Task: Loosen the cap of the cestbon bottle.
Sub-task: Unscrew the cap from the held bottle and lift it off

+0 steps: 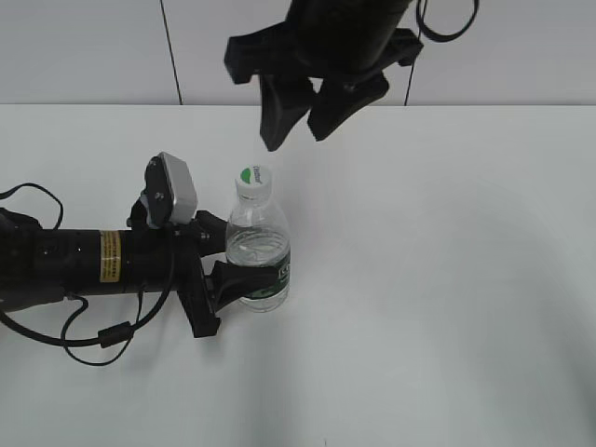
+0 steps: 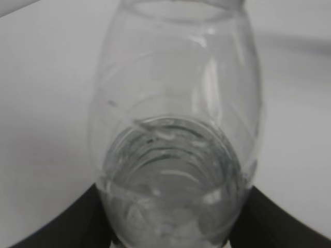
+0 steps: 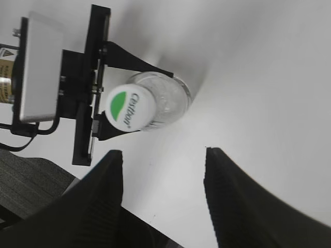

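Observation:
I expect the white cap point(image 1: 254, 180) to come fully off and leave the bottle standing when I lift the cap, because my left gripper holds the bottle's lower body point(image 1: 262, 272).
The cestbon bottle point(image 1: 258, 250) stands upright on the white table, clear with a dark green label band. Its white cap point(image 1: 252, 182) with a green half-circle sits on the neck; it also shows from above in the right wrist view point(image 3: 130, 107). My left gripper point(image 1: 221, 270) is shut on the bottle's lower body; the bottle point(image 2: 176, 129) fills the left wrist view between the black fingers. My right gripper point(image 1: 296, 135) is open and empty, hanging in the air above and a little behind the cap. In the right wrist view its fingers point(image 3: 163, 155) frame bare table beside the cap.
The left arm point(image 1: 84, 261) lies along the table from the left edge, with loose black cables point(image 1: 102, 335) under it. The white table point(image 1: 447, 279) spreads to the right and front of the bottle. A white wall stands behind.

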You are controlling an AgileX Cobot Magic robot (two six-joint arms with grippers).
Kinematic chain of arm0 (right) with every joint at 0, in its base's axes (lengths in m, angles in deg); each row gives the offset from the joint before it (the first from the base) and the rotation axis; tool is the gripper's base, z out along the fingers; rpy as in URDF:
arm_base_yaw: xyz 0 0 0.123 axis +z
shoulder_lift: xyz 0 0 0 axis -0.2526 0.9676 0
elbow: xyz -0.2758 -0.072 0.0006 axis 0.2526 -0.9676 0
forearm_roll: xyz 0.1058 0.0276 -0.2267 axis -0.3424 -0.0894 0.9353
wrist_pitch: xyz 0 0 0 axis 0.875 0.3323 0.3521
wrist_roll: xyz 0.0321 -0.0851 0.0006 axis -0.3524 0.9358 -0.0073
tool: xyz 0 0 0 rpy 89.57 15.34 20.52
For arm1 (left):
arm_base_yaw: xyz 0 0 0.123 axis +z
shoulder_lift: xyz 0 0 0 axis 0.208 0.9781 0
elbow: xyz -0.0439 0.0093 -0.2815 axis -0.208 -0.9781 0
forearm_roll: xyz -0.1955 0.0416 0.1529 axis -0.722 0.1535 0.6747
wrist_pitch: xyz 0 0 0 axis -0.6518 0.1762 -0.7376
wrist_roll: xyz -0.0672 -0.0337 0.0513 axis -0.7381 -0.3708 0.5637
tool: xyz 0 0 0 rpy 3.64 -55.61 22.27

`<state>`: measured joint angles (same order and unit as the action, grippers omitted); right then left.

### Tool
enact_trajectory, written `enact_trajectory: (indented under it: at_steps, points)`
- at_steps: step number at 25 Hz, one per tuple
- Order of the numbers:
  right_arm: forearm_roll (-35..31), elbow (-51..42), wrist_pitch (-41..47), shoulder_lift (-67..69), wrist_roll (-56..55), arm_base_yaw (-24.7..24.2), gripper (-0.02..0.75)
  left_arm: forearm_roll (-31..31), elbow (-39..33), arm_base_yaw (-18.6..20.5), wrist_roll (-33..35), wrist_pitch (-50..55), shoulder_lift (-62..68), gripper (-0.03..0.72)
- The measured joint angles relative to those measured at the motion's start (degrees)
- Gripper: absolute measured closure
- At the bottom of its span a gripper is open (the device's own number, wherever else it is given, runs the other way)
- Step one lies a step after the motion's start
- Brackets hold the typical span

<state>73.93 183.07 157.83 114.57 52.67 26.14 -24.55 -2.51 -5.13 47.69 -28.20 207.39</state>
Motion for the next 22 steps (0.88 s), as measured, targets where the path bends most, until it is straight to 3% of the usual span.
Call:
enact_trajectory:
  at_steps: [7,22]
  points:
    - [0.0,3.8,0.0,4.9,-0.1,4.2,0.344,0.0,0.0,0.0,0.0,0.0,0.0,0.316]
    - [3.3,6.3,0.1,10.9,-0.1,4.6,0.344,0.0,0.0,0.0,0.0,0.0,0.0,0.318]
